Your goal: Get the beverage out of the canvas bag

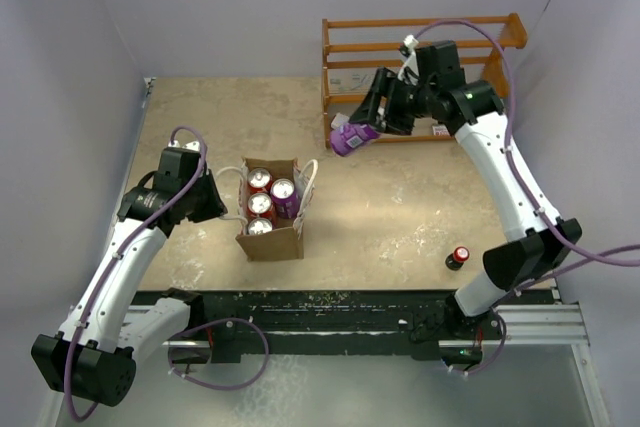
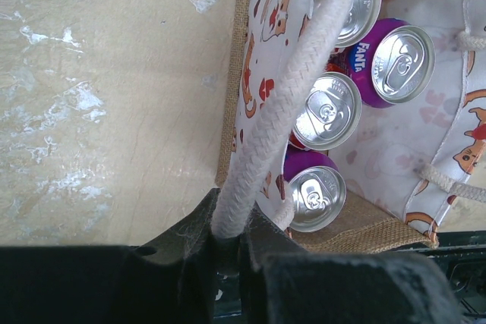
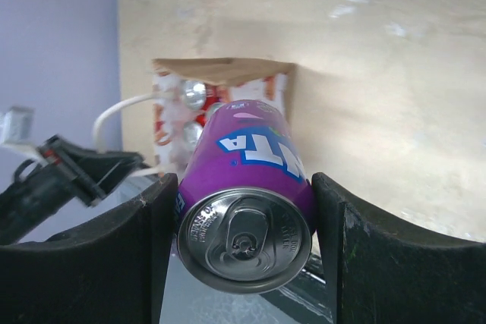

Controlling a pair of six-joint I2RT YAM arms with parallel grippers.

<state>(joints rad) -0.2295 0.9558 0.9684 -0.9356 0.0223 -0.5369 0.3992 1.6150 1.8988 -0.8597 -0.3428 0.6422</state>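
Note:
The purple Fanta can (image 1: 350, 138) hangs clear of the canvas bag, so the robot's right gripper should now lower it toward the open tabletop (image 1: 398, 201) until the can's base stands flat.
The tan canvas bag (image 1: 272, 240) stands upright at the table's left middle with several drink cans (image 1: 261, 203) inside. My left gripper (image 1: 212, 199) is shut on the bag's white rope handle (image 2: 282, 111) at the bag's left side. In the left wrist view the cans (image 2: 326, 111) show silver tops, one a purple Fanta (image 2: 395, 55). My right gripper (image 1: 362, 127) is shut on a purple Fanta can (image 1: 352, 137), held tilted in the air right of and beyond the bag, near the rack. The can (image 3: 247, 210) sits between the fingers (image 3: 357, 256) in the right wrist view, with the bag (image 3: 220, 73) far behind it.
An orange wooden rack (image 1: 420, 57) stands at the back right. A small dark bottle with a red cap (image 1: 458, 258) stands near the right arm's base. A black rail (image 1: 330, 307) runs along the near edge. Walls close in left and right.

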